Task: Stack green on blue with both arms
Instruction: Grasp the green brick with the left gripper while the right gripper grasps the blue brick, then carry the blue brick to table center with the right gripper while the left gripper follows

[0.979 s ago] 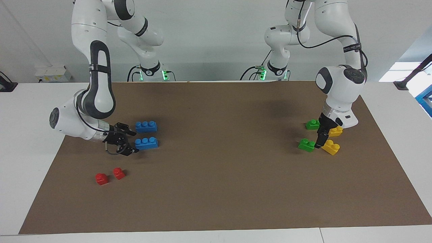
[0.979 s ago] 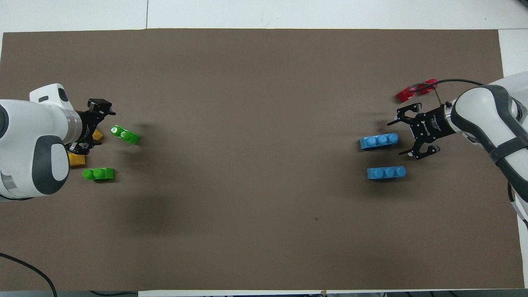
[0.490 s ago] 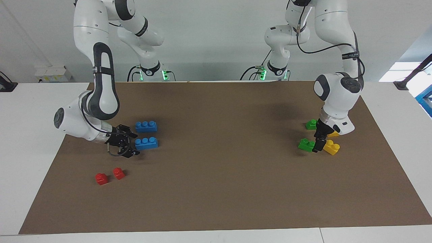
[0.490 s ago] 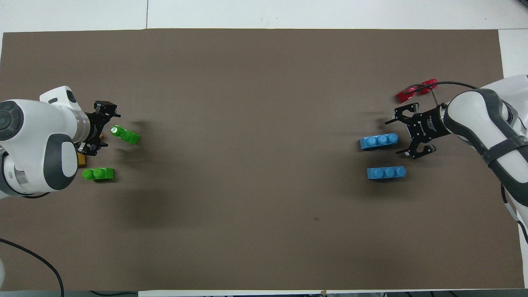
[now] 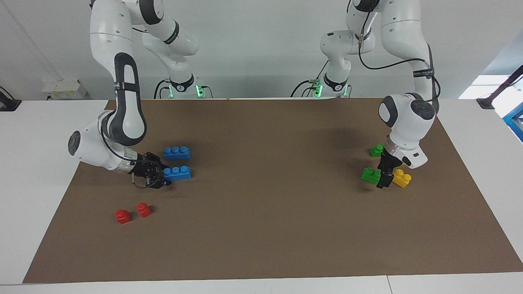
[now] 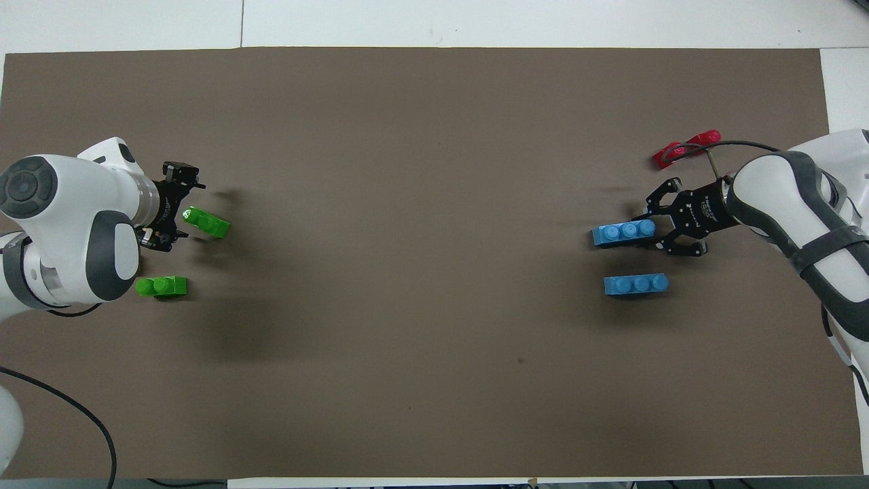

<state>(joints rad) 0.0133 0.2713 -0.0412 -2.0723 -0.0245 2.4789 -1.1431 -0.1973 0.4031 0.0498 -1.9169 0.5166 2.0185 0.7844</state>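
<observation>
The farther green brick (image 6: 207,221) is shorter than the blue brick (image 6: 624,232), so I expect it to leave a blue end stud showing when I stack it.
Two blue three-stud bricks lie toward the right arm's end of the mat. My right gripper (image 5: 160,176) (image 6: 653,229) is half closed, still closing, and low at the mat, its jaws on either side of the end of the blue brick farther from the robots (image 5: 177,173) (image 6: 623,232). The other blue brick (image 5: 177,152) (image 6: 636,284) lies free. Two green two-stud bricks lie toward the left arm's end. My left gripper (image 5: 384,179) (image 6: 183,209) is open, pointing down at the end of the farther green brick (image 5: 371,175) (image 6: 208,223). The nearer green brick (image 5: 376,150) (image 6: 161,286) lies free.
A yellow brick (image 5: 402,178) sits right beside the left gripper; the left arm hides it in the overhead view. Two small red bricks (image 5: 123,216) (image 5: 144,209) (image 6: 686,148) lie farther out than the right gripper. All rests on a brown mat (image 5: 269,196).
The right gripper has slid toward the farther blue brick until its jaws flank the brick's end. The left gripper has shifted and come down against the farther green brick. No brick has moved.
</observation>
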